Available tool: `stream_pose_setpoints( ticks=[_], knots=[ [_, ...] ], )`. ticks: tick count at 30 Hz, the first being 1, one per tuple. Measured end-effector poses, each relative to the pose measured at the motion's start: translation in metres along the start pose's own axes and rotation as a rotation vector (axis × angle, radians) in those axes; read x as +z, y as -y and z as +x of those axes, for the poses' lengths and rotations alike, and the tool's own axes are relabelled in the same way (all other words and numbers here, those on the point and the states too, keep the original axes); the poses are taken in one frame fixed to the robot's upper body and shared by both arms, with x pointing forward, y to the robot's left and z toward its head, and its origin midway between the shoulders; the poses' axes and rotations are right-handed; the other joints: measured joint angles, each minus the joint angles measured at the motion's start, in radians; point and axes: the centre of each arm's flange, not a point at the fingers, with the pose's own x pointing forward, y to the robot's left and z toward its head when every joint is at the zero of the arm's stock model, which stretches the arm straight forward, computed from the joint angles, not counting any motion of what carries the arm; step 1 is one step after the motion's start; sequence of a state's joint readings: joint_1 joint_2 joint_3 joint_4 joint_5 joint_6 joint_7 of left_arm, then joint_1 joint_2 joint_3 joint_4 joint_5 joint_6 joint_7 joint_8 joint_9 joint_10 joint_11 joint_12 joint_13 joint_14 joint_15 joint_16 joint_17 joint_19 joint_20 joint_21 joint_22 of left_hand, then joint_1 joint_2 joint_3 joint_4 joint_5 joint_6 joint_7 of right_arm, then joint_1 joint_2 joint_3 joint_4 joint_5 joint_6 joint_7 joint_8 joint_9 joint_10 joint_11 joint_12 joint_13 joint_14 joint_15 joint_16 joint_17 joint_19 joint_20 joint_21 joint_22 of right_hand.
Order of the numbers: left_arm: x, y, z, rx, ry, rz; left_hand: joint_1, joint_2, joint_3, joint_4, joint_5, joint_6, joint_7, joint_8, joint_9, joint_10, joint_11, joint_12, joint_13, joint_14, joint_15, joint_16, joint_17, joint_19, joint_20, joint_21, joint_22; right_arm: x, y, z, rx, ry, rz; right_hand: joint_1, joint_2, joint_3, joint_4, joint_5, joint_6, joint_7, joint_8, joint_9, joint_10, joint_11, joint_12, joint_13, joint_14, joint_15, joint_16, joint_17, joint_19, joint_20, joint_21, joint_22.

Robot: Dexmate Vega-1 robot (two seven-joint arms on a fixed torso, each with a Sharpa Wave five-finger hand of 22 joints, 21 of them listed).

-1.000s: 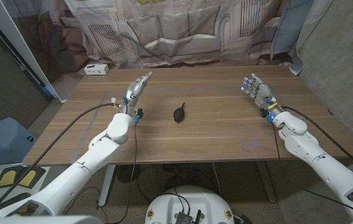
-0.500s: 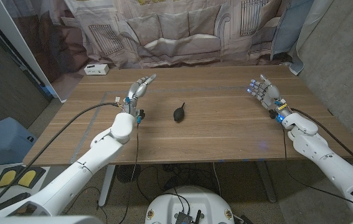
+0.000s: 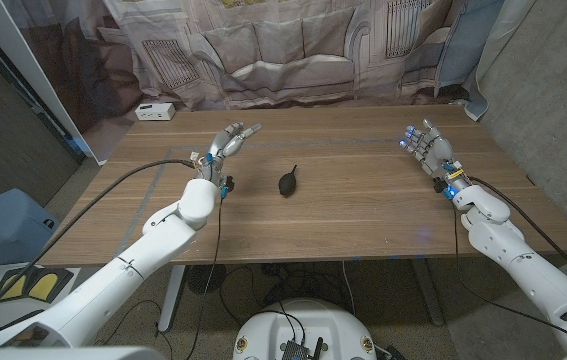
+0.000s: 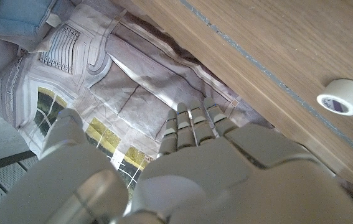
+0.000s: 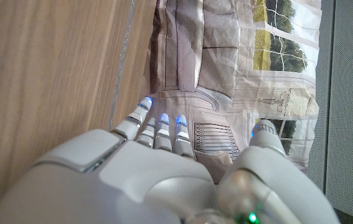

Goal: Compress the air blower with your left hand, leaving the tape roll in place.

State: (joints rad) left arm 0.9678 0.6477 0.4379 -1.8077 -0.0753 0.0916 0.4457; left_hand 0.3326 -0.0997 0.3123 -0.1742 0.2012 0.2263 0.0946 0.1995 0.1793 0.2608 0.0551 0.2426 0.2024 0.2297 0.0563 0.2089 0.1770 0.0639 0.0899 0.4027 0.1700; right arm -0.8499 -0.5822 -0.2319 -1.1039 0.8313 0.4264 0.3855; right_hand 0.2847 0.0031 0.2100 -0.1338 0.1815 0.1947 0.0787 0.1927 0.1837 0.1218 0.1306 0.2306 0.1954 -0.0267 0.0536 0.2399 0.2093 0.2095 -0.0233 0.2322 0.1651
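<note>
I expect the black air blower (image 3: 287, 185) to keep the slim nozzle (image 3: 295, 169) sticking out stiffly when I lift the blower, because the nozzle tapers straight out from the rounded bulb.
The black air blower (image 3: 286, 182) lies on the wooden table (image 3: 363, 210) near its middle, nozzle pointing away from me. My left hand (image 3: 228, 144) hovers to the left of it and a little farther back, fingers apart and holding nothing; it does not touch the blower. In the left wrist view the palm side of that hand (image 4: 226, 168) shows, with a white tape roll (image 4: 344, 98) lying on the table beyond it. My right hand (image 3: 428, 150) is raised over the table's right side, fingers spread and empty, also seen in its own wrist view (image 5: 164, 174).
A small white box (image 3: 154, 111) sits at the table's far left corner. A printed curtain (image 3: 293, 50) hangs behind the far edge. Grey tape lines (image 3: 178, 152) mark the tabletop by the left hand.
My left hand has swung its fingers to the right, toward the blower, and spread them. My right hand has drifted right and slightly back. The blower has not moved.
</note>
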Motion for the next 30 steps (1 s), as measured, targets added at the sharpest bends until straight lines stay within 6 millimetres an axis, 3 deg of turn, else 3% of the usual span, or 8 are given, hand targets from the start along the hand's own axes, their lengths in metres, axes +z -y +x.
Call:
stream_pose_setpoints(
  ticks=[7,19,25,30],
  knots=[
    [0.007,0.008,-0.006,-0.002,0.01,0.044,0.054,-0.002,0.01,-0.006,0.0,0.006,-0.016,0.0,0.0,0.005,-0.016,0.0,0.0,0.0,-0.012,-0.006,0.0,0.013,0.003,-0.008,0.0,0.001,0.002,-0.004,-0.018,0.016,0.005,0.005,0.005,0.0,0.0,0.0,0.004,0.004,0.0,0.0,0.0,0.0,0.0,0.0,0.005,0.005,0.0,0.0,0.005,0.005,0.0,0.0],
    [0.022,0.021,-0.018,0.002,0.011,0.135,0.109,-0.012,0.017,-0.008,0.008,0.011,-0.022,0.005,0.0,0.009,-0.031,0.0,0.0,0.006,-0.018,-0.006,0.0,0.031,-0.004,-0.015,0.0,-0.001,0.007,-0.015,-0.035,0.014,0.018,0.005,0.005,0.0,0.0,0.0,0.004,0.004,0.0,0.0,0.0,0.0,-0.007,0.0,0.005,0.005,0.0,0.0,0.005,0.005,0.0,0.0],
    [0.032,0.03,-0.023,-0.004,-0.004,0.223,0.175,-0.023,0.026,-0.006,0.008,0.017,-0.027,0.005,0.005,0.007,-0.033,0.0,0.005,0.026,-0.022,-0.005,0.0,0.091,0.027,-0.015,0.0,-0.003,0.011,-0.021,-0.041,0.009,0.027,0.005,0.005,0.0,0.0,0.0,0.003,0.004,0.0,0.0,0.0,0.0,-0.007,0.0,0.005,0.005,0.0,0.0,0.005,0.005,-0.008,0.0],
    [0.043,0.037,-0.024,-0.016,-0.011,0.286,0.204,-0.028,0.03,-0.002,0.008,0.017,-0.027,0.005,0.005,0.018,-0.021,0.0,0.005,0.035,-0.014,-0.005,0.0,0.137,0.036,-0.015,0.0,-0.004,0.012,-0.025,-0.045,0.007,0.031,0.005,0.005,0.0,0.0,0.0,0.003,0.004,0.0,0.0,0.0,0.0,-0.007,0.0,0.009,0.009,0.0,0.0,0.005,0.005,-0.008,0.0]
  ],
)
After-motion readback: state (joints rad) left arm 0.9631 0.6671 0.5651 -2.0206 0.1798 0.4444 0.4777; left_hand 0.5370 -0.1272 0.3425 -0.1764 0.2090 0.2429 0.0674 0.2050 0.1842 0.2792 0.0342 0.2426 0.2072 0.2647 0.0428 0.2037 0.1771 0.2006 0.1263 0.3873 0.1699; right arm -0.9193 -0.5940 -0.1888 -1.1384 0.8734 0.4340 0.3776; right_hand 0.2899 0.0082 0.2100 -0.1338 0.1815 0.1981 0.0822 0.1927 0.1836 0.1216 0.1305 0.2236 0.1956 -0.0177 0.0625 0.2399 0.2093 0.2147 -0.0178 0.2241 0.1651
